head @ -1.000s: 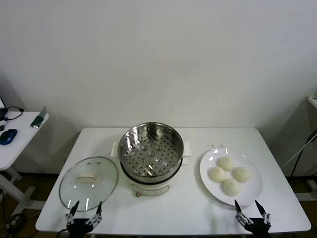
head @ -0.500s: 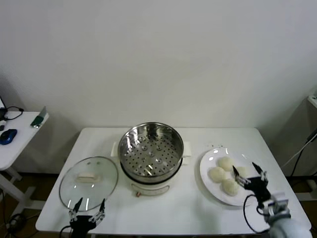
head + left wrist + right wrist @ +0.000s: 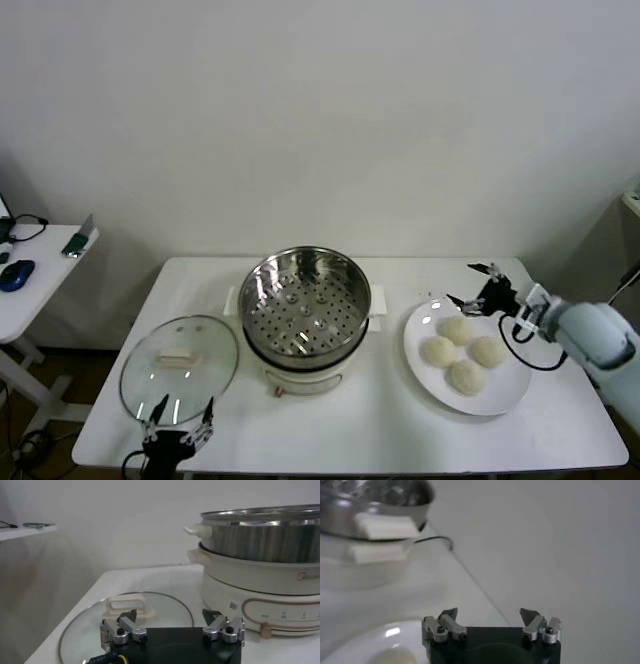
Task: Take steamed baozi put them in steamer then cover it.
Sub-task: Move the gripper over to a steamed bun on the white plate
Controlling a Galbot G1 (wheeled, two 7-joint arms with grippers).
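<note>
The far baozi (image 3: pixel 456 330) should come up by itself and leave its neighbours behind when I lift it, because the baozi keep separate round outlines (image 3: pixel 447 341) on the plate.
Several cream-white baozi (image 3: pixel 461 352) lie on a flat white plate (image 3: pixel 508 388) at the right of the table. The steel steamer (image 3: pixel 304 300) with its perforated tray stands uncovered on a cream base in the middle; it also shows in the left wrist view (image 3: pixel 265 535) and the right wrist view (image 3: pixel 370 510). The glass cover (image 3: pixel 179 368) with its cream handle lies flat on the table at the left; it also shows in the left wrist view (image 3: pixel 125 617). My right gripper (image 3: pixel 476 285) is open and empty, above the plate's far edge. My left gripper (image 3: pixel 181 420) is open and empty at the table's front edge, just before the cover.
A white side table (image 3: pixel 25 290) with a blue mouse (image 3: pixel 16 274) stands at the far left. A white wall rises behind the table. One baozi's edge (image 3: pixel 390 656) shows low in the right wrist view.
My right arm has risen from the table's front edge and swung over the plate to its far side. My left gripper has barely moved.
</note>
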